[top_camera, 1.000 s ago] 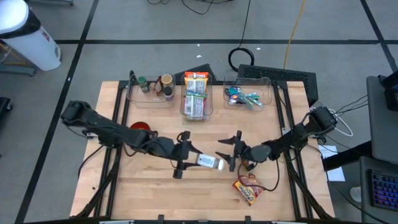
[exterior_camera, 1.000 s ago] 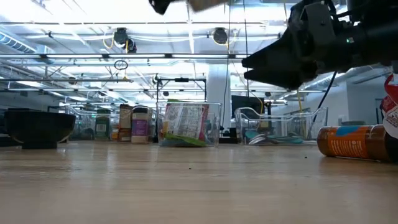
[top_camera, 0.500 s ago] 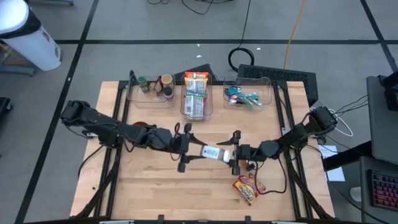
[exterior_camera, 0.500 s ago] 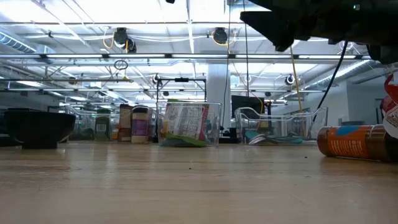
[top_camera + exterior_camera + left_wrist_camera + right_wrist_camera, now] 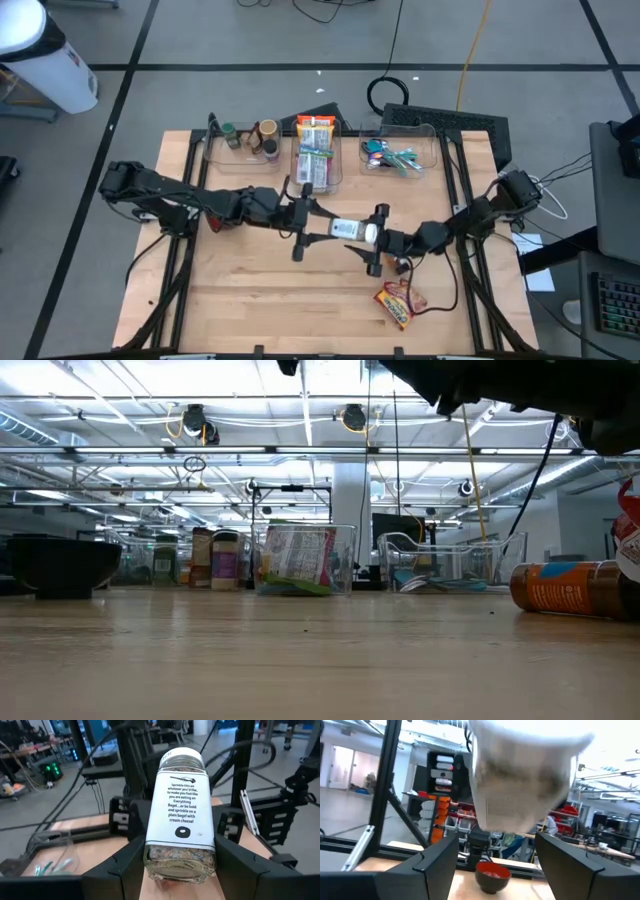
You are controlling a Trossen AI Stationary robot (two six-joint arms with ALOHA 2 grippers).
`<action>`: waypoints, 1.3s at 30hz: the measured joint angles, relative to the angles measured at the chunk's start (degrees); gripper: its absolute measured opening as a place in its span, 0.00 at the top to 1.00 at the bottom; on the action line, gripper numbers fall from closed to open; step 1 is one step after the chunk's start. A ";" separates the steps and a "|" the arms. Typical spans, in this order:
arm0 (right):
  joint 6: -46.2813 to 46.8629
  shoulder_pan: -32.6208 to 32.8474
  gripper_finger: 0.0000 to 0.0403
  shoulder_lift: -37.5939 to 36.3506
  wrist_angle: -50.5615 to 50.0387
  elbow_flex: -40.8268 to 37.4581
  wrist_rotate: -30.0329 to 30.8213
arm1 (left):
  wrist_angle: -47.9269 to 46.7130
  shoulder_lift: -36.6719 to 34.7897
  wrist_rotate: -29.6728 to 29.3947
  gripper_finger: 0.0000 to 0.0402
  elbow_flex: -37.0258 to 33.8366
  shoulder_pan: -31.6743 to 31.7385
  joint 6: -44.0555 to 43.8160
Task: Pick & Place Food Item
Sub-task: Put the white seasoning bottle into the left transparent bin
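Note:
My right gripper should take the jar by its cap end (image 5: 370,233) from my left gripper, and I should turn the jar upright, because the jar hangs level with my left gripper on its bottom end (image 5: 336,228).
A clear seasoning jar (image 5: 346,230) with a white label (image 5: 181,805) and a white cap hangs level above the table's middle. My left gripper (image 5: 315,224), reaching in from the left, is shut on it. The jar's cap end (image 5: 370,233) points toward the table's right and lies between the spread fingers of my right gripper (image 5: 378,238). That gripper is open, and in the right wrist view the jar (image 5: 522,785) shows blurred above the gap between its fingers. I see no touch there. My left gripper pinches the jar's clear lower body (image 5: 152,856), near its bottom end, between its two fingers (image 5: 125,865). The fingers come level from the table's left, one on each side. The jar sticks out beyond them, cap away, lifted clear of the table.
Three clear bins line the far edge: bottles (image 5: 245,140), snack packs (image 5: 315,155), utensils (image 5: 400,155). A dark bowl (image 5: 62,565) stands at the left, partly under my left arm. A snack packet (image 5: 398,303) and an orange can (image 5: 565,588) lie near my right arm.
My left gripper has carried the jar up and toward the far edge and the right; its cap end now lies between my right gripper's fingers. My right gripper has risen, rolled and tipped upward. Both grippers' openings look unchanged.

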 joint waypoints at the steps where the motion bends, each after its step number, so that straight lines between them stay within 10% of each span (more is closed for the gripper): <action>1: -0.25 -0.34 0.37 -0.08 -0.01 0.00 -0.02 | 0.52 0.00 0.26 0.49 0.00 0.06 0.40; 39: -0.26 -3.23 0.52 -0.30 0.12 3.56 -7.02 | 7.10 -0.02 -0.35 0.49 -5.61 1.07 2.60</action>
